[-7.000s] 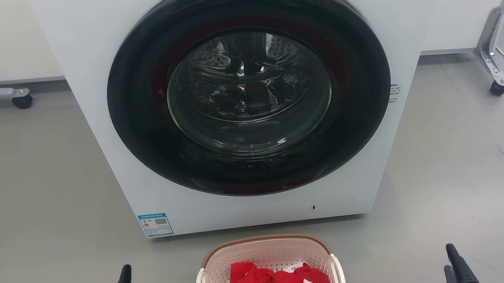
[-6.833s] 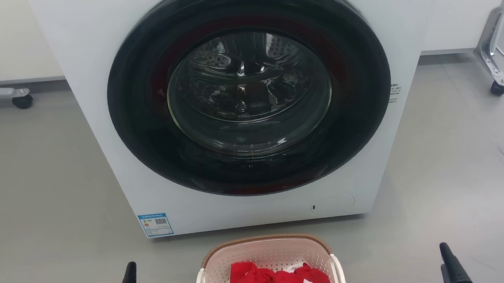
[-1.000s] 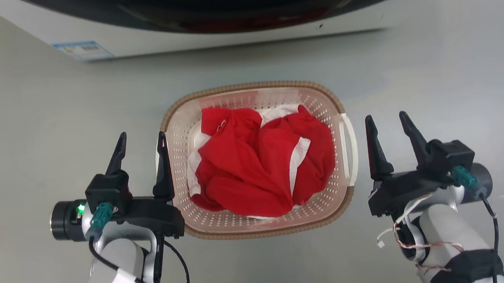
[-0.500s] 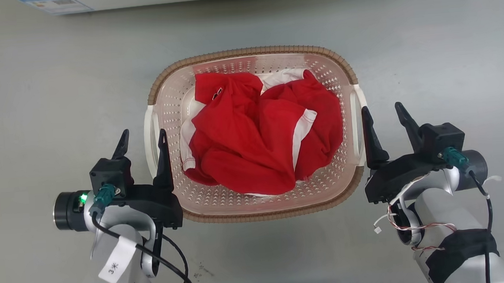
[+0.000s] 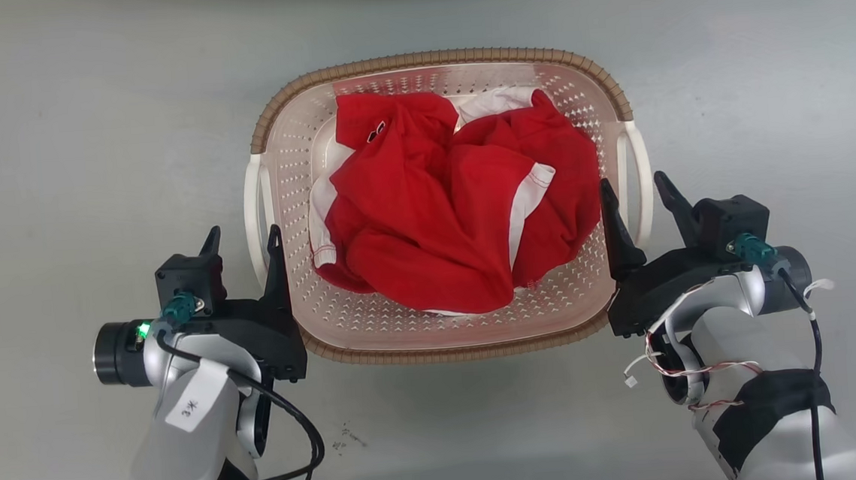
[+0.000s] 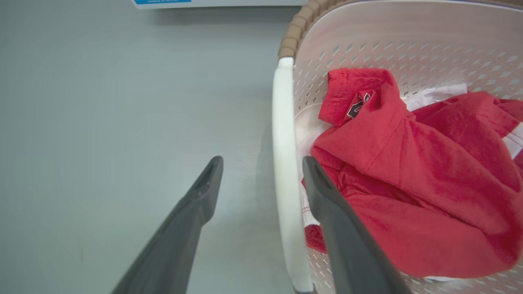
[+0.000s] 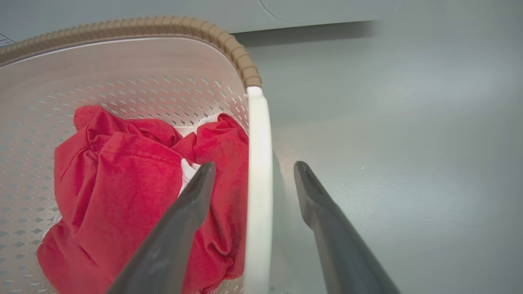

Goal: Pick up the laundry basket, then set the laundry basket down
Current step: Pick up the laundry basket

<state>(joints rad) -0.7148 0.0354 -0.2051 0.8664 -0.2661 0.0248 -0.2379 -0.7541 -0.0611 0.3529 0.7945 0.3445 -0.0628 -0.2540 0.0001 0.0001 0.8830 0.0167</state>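
The red and white clothes [image 5: 450, 207] will stay as they are while the robot carries the laundry basket, because they lie slumped inside the brown rim [image 5: 435, 59].
The laundry basket [image 5: 430, 59] stands on the grey floor, pale and perforated with a brown rim, and holds red and white clothes [image 5: 441, 209]. My left gripper [image 5: 241, 234] is open at its left side. In the left wrist view the white left handle [image 6: 283, 143] runs between the two fingers, the inner finger [image 6: 327, 204] inside the basket. My right gripper [image 5: 632, 180] is open at the right side. In the right wrist view the white right handle [image 7: 258, 130] lies between its fingers, one finger [image 7: 192, 200] over the clothes.
The washer's white base [image 6: 229, 2] with a blue label lies beyond the basket in the left wrist view, and its lower front [image 7: 306, 8] shows in the right wrist view. Bare grey floor [image 5: 75, 144] surrounds the basket on all sides.
The head camera has tilted down, so the washer has left its view. Both open grippers have moved inward, from beside the basket to straddling its white handles.
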